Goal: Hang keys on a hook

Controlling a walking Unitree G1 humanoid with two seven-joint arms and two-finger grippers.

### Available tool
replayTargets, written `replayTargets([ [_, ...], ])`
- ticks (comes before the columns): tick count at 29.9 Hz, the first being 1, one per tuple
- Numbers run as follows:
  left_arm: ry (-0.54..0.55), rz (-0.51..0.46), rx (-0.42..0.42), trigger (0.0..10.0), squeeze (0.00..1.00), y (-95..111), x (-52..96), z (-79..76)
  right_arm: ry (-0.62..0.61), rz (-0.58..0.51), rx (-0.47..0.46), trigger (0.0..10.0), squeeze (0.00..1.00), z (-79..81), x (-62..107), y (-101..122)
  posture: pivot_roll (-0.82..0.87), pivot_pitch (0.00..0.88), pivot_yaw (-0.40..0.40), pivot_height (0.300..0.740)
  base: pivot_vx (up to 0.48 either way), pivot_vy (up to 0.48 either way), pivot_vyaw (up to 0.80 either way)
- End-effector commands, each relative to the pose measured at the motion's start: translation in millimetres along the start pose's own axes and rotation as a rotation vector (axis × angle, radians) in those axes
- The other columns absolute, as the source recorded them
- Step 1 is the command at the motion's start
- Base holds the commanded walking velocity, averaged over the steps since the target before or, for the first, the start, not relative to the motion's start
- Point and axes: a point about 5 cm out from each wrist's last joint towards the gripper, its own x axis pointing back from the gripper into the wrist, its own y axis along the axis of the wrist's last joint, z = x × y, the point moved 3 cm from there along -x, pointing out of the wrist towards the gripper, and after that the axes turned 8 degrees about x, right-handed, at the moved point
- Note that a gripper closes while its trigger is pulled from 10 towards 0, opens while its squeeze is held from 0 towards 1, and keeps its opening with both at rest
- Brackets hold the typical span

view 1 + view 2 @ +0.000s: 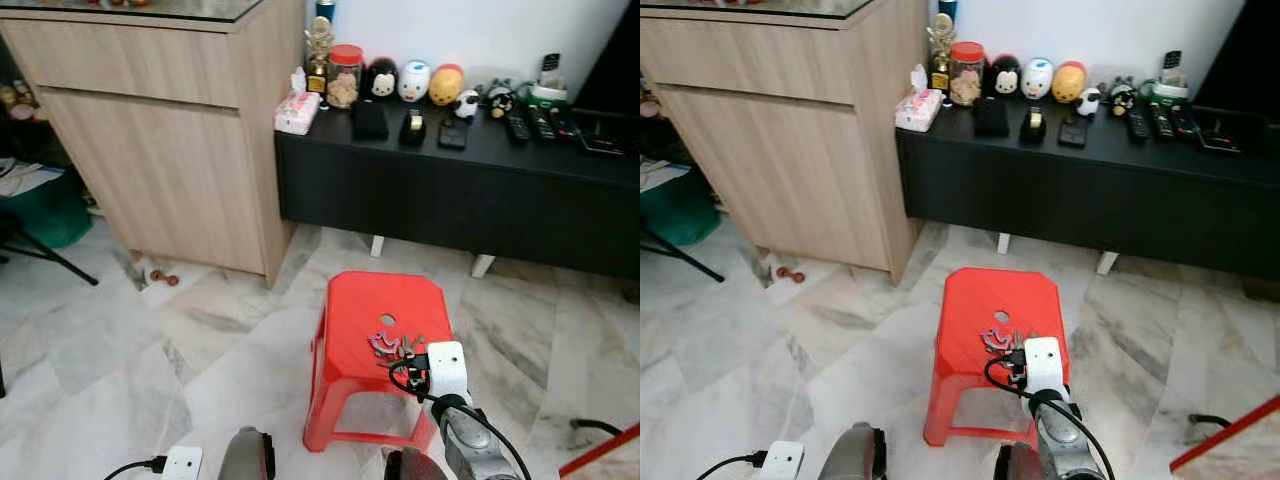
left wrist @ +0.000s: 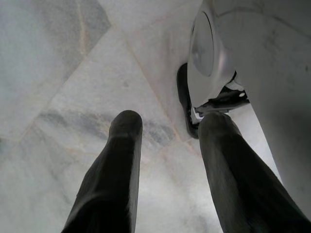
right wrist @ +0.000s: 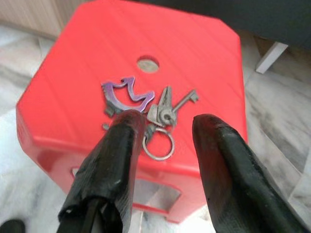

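Note:
My gripper is to lift the keys, and the purple carabiner [image 3: 127, 105] will follow and swing, because it and the keys come together loosely at the silver ring [image 3: 159, 144].
A bunch of keys [image 3: 154, 115] with a purple carabiner [image 3: 124, 96] and a silver ring lies on top of a red plastic stool [image 1: 385, 310]. My right gripper [image 3: 165, 127] hovers just above the near side of the stool, open, with its two black fingers [image 3: 119, 160] on either side of the key ring. The keys [image 1: 393, 346] sit just beyond the right wrist [image 1: 445, 372]. My left gripper [image 2: 167, 124] hangs low, open over the marble floor. I can make out no hook.
A wooden cabinet [image 1: 170, 130] stands at the left. A low black TV console [image 1: 450, 190] runs behind the stool, carrying toys, a jar and remotes. A small red object [image 1: 163, 277] lies on the floor by the cabinet. Marble floor surrounds the stool.

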Motion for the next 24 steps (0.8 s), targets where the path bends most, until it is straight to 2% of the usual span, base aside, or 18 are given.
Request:
replayTargets([
  [1, -0.002, 0.051, -0.011, 10.0, 0.0, -15, 2.4, 0.5, 0.004, -0.002, -0.004, 10.0, 0.0, 2.0, -1.1, 2, 0.12, 0.081, -0.037, 0.63, 0.251, 0.0, 0.8],
  [4, -0.003, 0.052, -0.011, 10.0, 0.0, -15, 2.4, 0.4, -0.004, 0.003, -0.04, 10.0, 0.0, 1.5, -1.4, 1, 0.12, 0.078, -0.036, 0.63, 0.256, 0.0, 0.15],
  [15, -0.01, 0.053, -0.014, 10.0, 0.0, -15, 2.2, -0.4, -0.003, 0.01, -0.034, 10.0, 0.0, 1.1, -1.4, 0, 0.11, 0.07, -0.032, 0.63, 0.263, 0.0, 0.0],
  [24, -0.011, 0.053, -0.01, 10.0, 0.0, -14, 2.1, 0.4, -0.007, 0.048, -0.049, 10.0, 0.0, 1.2, 1.6, -9, 0.12, 0.073, -0.031, 0.63, 0.275, 0.0, 0.0],
])
